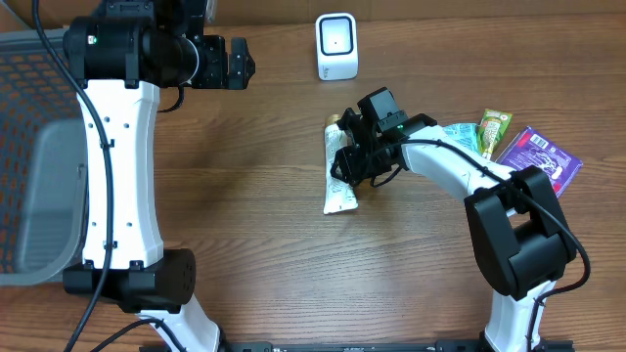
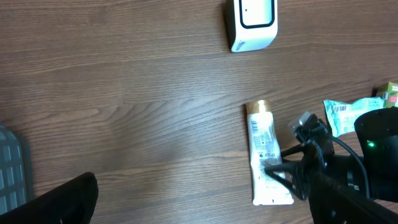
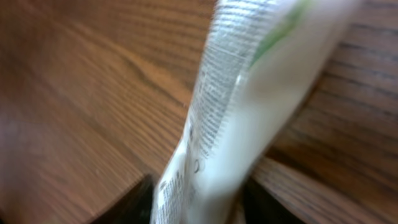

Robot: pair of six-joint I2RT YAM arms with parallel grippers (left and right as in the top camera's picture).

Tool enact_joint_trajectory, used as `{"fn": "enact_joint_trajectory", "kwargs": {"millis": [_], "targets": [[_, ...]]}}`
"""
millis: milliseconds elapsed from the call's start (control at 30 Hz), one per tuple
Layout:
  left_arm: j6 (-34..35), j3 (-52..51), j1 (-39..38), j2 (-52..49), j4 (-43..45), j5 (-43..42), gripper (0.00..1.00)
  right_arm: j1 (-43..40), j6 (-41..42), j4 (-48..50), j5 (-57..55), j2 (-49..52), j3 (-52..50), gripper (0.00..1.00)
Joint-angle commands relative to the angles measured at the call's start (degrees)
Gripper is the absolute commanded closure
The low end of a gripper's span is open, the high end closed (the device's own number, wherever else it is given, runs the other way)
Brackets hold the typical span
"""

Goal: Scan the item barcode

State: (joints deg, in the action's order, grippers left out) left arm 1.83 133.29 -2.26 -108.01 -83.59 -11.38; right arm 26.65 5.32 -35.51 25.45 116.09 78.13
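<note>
I should open my right gripper and grab the tube's middle (image 1: 335, 165) squarely before I lift it to the scanner, because the white tube (image 3: 227, 115) lies at a slant across my right gripper's fingers.
The item is a white tube (image 1: 339, 196) with a gold cap, lying lengthwise on the wooden table (image 1: 245, 196) below the white scanner (image 1: 336, 46). My right gripper (image 1: 350, 161) is down on the tube's middle. In the right wrist view the blurred tube (image 3: 249, 93) fills the gap of that gripper (image 3: 199, 205), with a dark finger against each side. The left wrist view shows the tube (image 2: 261, 134) flat on the wood, its printed side up, and the scanner (image 2: 250, 23) beyond it. My left gripper (image 1: 235, 62) hangs open at the back left, holding nothing.
A green sachet (image 1: 494, 130), a purple packet (image 1: 540, 156) and a pale teal pouch (image 1: 460, 135) lie at the right by the right arm. A grey mesh basket (image 1: 39, 196) stands at the left edge.
</note>
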Motion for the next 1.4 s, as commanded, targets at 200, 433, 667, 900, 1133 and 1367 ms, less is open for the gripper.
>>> {"fn": "enact_joint_trajectory", "kwargs": {"millis": [200,433,667,900,1133,1367], "targets": [[0.98,0.90,-0.39,0.26,-0.02,-0.46,0.00,-1.57,5.40,-3.43,1.92,-0.24,0.81,0.46],[0.98,0.90,-0.39,0.26,-0.02,-0.46,0.00,-1.64,8.48,2.38,6.45,-0.24,-4.94,0.38],[0.98,0.90,-0.39,0.26,0.00,-0.44,0.00,-1.99,14.27,7.82,6.62,0.07,-5.44,0.41],[0.98,0.90,-0.39,0.26,0.00,-0.46,0.00,-2.43,16.39,8.66,8.41,2.91,-5.44,0.47],[0.98,0.90,-0.39,0.26,0.00,-0.46,0.00,-2.71,21.57,9.16,8.52,3.06,-5.44,0.50],[0.96,0.90,-0.39,0.26,0.00,-0.46,0.00,-2.51,23.89,10.01,8.33,3.08,-5.42,0.96]]}}
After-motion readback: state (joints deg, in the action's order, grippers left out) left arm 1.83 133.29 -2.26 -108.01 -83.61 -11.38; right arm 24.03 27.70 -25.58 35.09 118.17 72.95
